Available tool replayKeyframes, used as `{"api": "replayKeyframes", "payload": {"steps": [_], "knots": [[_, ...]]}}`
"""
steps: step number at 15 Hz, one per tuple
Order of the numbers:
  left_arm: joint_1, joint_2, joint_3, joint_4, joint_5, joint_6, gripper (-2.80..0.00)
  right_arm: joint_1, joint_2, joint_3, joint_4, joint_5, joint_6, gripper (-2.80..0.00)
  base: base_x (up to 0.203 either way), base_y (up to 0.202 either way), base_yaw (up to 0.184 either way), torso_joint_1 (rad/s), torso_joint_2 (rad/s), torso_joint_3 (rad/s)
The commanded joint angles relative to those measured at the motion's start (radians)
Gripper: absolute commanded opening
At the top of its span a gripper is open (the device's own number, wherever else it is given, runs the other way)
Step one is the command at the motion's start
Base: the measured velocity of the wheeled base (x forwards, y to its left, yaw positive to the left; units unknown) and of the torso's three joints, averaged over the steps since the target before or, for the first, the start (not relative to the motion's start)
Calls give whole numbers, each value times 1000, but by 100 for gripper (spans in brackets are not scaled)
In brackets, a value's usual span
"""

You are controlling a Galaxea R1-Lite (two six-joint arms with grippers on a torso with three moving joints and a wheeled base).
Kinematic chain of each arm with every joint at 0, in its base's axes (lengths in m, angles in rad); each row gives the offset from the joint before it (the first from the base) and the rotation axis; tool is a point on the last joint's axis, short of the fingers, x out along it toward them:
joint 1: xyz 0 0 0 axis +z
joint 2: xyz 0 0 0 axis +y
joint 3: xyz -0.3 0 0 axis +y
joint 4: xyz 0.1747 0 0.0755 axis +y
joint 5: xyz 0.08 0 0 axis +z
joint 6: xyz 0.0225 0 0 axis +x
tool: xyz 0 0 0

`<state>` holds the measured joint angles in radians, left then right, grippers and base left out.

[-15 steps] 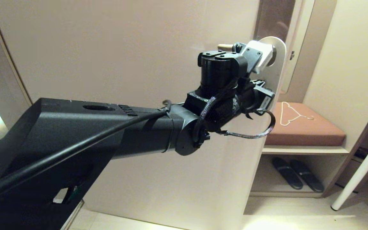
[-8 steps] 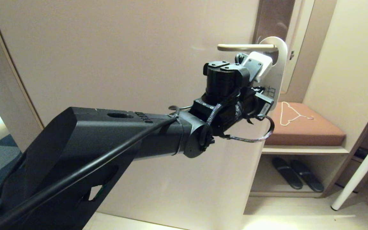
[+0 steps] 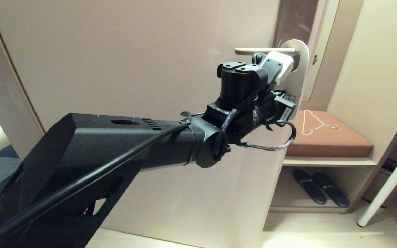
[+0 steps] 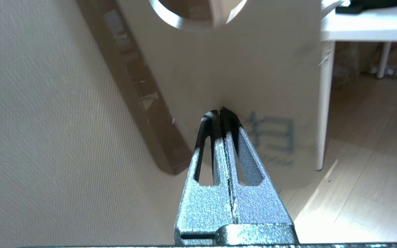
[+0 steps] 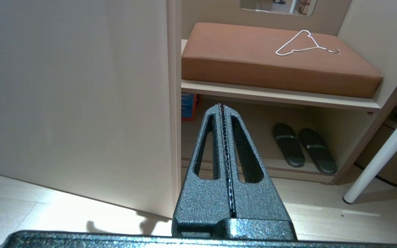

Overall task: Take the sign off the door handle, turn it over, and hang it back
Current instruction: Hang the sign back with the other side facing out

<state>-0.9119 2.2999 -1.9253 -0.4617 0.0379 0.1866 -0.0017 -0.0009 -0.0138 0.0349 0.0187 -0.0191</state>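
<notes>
The left gripper's closed fingers press the sign's side far below the sign's hole and the sign slants, so the robot should back off and come up nearer the hole.
A white door sign hangs by its round hole on the cream lever handle at the door's right edge. In the left wrist view the sign faces the camera, with blue printed characters on its lower part. My left gripper is shut, its tips against the sign's face below the hole; nothing shows between the fingers. In the head view my left arm reaches up to the sign and hides the fingers. My right gripper is shut and empty, low beside the door, out of the head view.
The beige door fills the left. To its right a bench holds a brown cushion with a wire hanger on it, and black slippers lie underneath. A white table leg stands at far right.
My left arm dropped, uncovering the handle, then rose slightly. The sign stays hung on the handle. The gripper stays shut.
</notes>
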Motion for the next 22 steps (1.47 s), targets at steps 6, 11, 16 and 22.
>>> {"api": "replayKeyframes", "payload": {"steps": [6,11,16,22], "knots": [[-57,-62,0,-2,2,2,-280,0,1,0,0,1,-1,-280,0,0,0,0,0,0],[-63,-24,0,-5,-1,1,-280,0,1,0,0,1,-1,-280,0,0,0,0,0,0],[-26,15,-1,-5,-4,1,-280,0,1,0,0,1,-1,-280,0,0,0,0,0,0],[1,27,-4,-6,-36,-1,-280,0,1,0,0,1,-1,-280,0,0,0,0,0,0]]}}
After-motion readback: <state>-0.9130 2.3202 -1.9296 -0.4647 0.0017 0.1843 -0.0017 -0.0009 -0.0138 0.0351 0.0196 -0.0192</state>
